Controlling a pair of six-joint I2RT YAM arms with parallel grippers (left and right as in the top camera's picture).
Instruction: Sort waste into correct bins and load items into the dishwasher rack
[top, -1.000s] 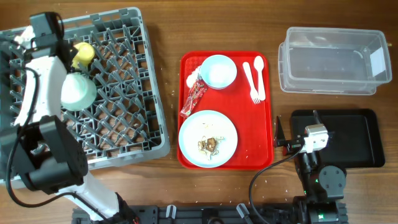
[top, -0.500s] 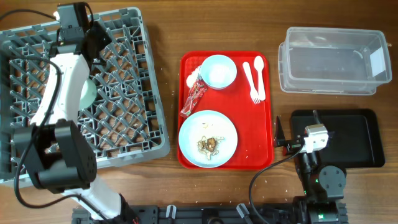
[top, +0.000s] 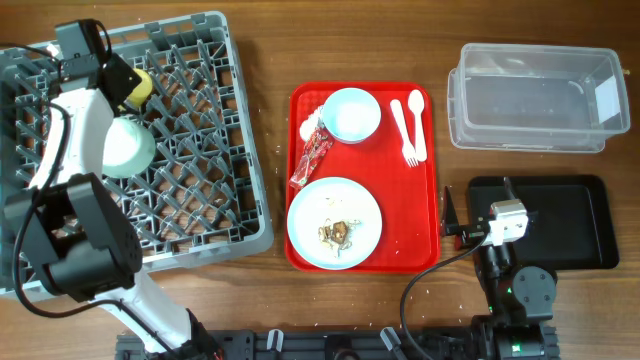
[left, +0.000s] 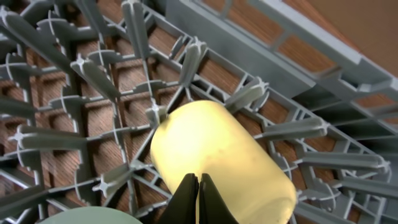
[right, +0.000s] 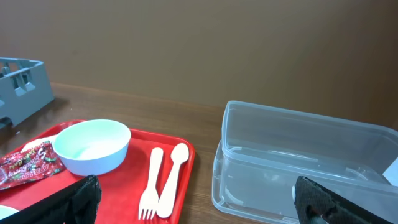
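Observation:
The grey dishwasher rack (top: 195, 130) is crooked under the yellow cup, so the robot's left gripper should first take hold of the rim (top: 247, 125) that faces the red tray and turn the rack straight.
The grey dishwasher rack (top: 215, 150) holds the yellow cup (top: 137, 85) lying on its side and the mint-green bowl (top: 127, 147). My left gripper (top: 108, 72) is shut and empty, its tips (left: 199, 179) just above the cup (left: 217, 149). On the red tray (top: 425, 215) are the light blue bowl (top: 350, 114), fork (top: 408, 135), spoon (top: 417, 112), red wrapper (top: 312, 158), white napkin (top: 307, 127), and the plate (top: 365, 205) with food scraps (top: 335, 232). My right gripper (top: 452, 228) is open and empty, beside the tray.
The clear tub (top: 535, 97) stands at the back right, also in the right wrist view (right: 298, 162). The black tray (top: 570, 225) lies in front of it, partly under my right arm. The rack's pegs (left: 81, 74) surround the cup.
My left arm swung right over the cup half a second ago, then came back left. The cup and bowl stay in the rack. The right arm has not moved.

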